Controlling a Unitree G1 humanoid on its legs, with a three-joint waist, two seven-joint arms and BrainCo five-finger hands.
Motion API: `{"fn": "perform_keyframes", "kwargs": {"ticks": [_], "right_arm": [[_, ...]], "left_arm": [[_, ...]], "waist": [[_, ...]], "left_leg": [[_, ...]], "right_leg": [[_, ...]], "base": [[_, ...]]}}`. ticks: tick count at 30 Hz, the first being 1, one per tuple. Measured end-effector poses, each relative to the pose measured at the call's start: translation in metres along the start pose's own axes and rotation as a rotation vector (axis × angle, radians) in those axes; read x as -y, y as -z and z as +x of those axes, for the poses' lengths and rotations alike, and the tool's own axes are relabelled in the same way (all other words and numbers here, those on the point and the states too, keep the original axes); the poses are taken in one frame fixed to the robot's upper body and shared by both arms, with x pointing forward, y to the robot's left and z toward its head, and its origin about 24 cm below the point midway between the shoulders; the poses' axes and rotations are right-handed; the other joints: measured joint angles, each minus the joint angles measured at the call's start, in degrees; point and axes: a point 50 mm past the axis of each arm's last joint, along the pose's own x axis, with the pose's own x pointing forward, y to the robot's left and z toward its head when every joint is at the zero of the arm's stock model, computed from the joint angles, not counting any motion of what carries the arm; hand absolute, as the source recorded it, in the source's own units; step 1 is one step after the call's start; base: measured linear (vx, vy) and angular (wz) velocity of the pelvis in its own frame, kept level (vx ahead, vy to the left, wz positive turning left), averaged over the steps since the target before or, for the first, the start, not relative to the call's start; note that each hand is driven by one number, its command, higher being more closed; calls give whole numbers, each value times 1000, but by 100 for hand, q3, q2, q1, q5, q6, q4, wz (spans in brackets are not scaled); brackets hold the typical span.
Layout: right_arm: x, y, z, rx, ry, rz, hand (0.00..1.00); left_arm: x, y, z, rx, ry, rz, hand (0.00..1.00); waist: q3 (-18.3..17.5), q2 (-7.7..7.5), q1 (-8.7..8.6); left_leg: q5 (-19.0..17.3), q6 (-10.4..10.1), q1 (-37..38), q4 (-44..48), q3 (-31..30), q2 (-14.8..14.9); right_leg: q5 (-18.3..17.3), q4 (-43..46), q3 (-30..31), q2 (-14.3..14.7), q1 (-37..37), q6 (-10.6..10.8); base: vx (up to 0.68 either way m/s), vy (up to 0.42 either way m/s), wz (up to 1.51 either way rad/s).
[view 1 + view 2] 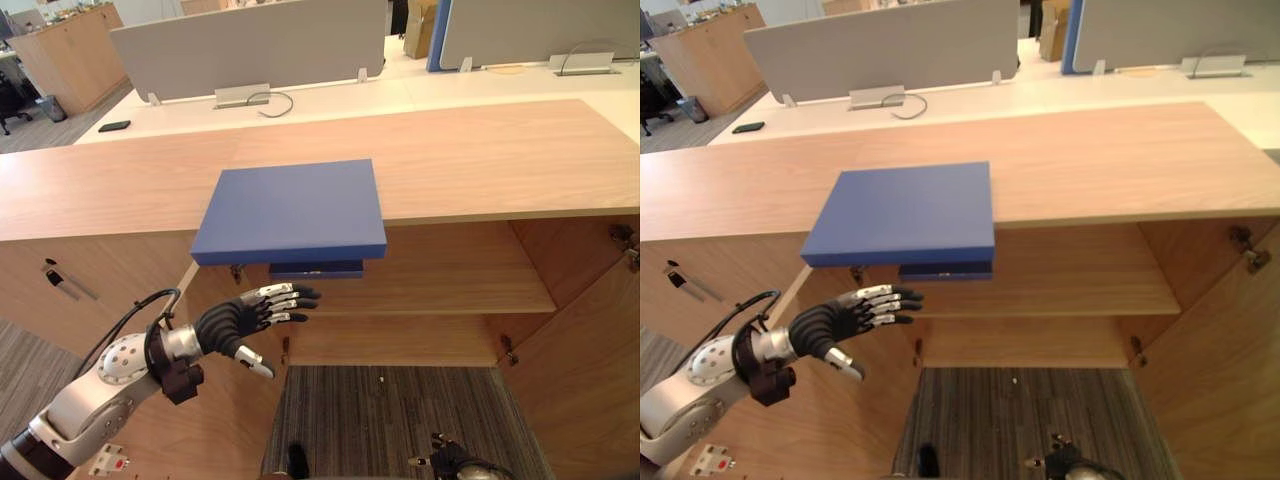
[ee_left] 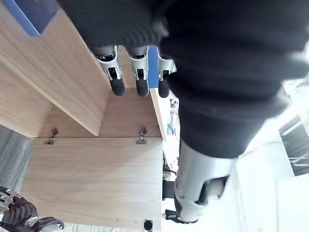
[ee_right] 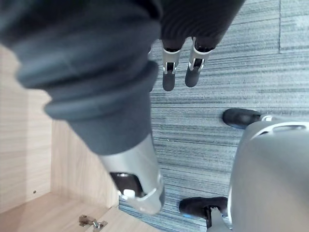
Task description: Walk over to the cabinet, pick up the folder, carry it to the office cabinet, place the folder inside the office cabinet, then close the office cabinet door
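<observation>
The darker blue piece (image 1: 335, 270) should stay behind as a separate folder when I lift the blue folder, because its own clasp (image 1: 314, 272) can be seen inside the cabinet.
A flat blue folder (image 1: 295, 210) lies on the wooden cabinet top (image 1: 480, 160), its near edge overhanging the front; a darker blue piece (image 1: 316, 268) shows just beneath it. My left hand (image 1: 240, 322) hovers below and slightly left of the folder, in front of the cabinet's open compartment, fingers (image 2: 140, 79) straight, thumb spread, touching nothing. A corner of the folder (image 2: 29, 17) shows in the left wrist view. My right hand (image 1: 452, 462) hangs low over the carpet, its fingers (image 3: 181, 67) straight and empty.
The cabinet stands open, with a dark blue box file on the inner shelf (image 1: 430, 290), the left door (image 1: 220, 400) swung out by my left arm and the right door (image 1: 590, 340) swung out on the right. Beyond it is a white desk with grey dividers (image 1: 250, 45) and a phone (image 1: 114, 126).
</observation>
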Motion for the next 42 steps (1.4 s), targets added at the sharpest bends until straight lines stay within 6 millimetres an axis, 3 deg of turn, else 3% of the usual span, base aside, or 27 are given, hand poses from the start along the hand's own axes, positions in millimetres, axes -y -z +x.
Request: {"fn": "perform_keyframes", "kwargs": {"ticks": [4,8,12,15,16,21,22,24,30,36,42], "right_arm": [[0,1,0,3,-3,-18,0],[0,3,-1,6,-5,-32,0],[0,12,-2,-22,-6,-20,0],[0,18,-3,-37,0,8,0],[2,26,-5,-56,13,22,0],[2,39,-7,-114,48,88,0],[0,39,-7,-119,58,91,0],[-3,40,-7,-123,59,91,0],[-13,47,-9,-139,68,68,0],[-9,39,-8,-101,81,60,0],[-9,39,-9,-102,81,58,0]], "left_arm": [[2,-9,3,-8,67,32,0],[6,-31,7,46,123,102,0],[-8,-66,-2,212,-5,258,0],[-14,-75,-12,327,-183,331,0],[-16,-72,-18,369,-345,385,0],[-5,-59,-19,357,-712,662,0],[-3,-55,-17,329,-856,812,0],[0,-51,-13,321,-956,901,0],[5,-40,1,205,-1035,1275,0],[-24,-4,-2,-70,-1042,1351,0],[-35,12,-7,-210,-1023,1397,0]], "waist": [[-75,-26,16],[-125,-45,33],[-207,-84,80],[-204,-99,154],[-216,-112,227],[-256,-261,320],[-240,-312,325],[-237,-364,301],[-241,-415,187],[-237,-417,147],[-235,-478,133]], "left_leg": [[29,6,-5,1,-37,47],[48,1,9,3,-62,84],[66,-13,42,1,-96,114],[83,-29,42,-1,-122,137],[90,-38,40,-2,-152,152],[90,-64,18,-3,-221,167],[85,-79,10,-3,-236,168],[85,-78,-4,-2,-237,164],[111,-46,-40,1,-186,166],[74,-85,42,-5,-191,188],[-9,-99,149,-5,-159,143]], "right_leg": [[52,-33,-2,65,26,23],[58,-42,1,101,47,20],[57,-40,0,131,87,19],[56,-37,-5,156,85,17],[53,-37,-17,174,88,14],[31,-34,-61,204,96,-18],[24,-33,-67,210,92,-29],[24,-32,-65,206,77,-29],[51,-44,-14,201,14,14],[16,-92,-16,222,99,-43],[7,-199,-11,179,232,-57]], "base": [[28,-31,1],[0,0,0],[-8,-2,0],[-47,1,3],[-47,2,5],[-27,-2,6],[0,0,0],[0,0,0],[14,0,-3],[4,-1,-1],[22,2,-2]]}}
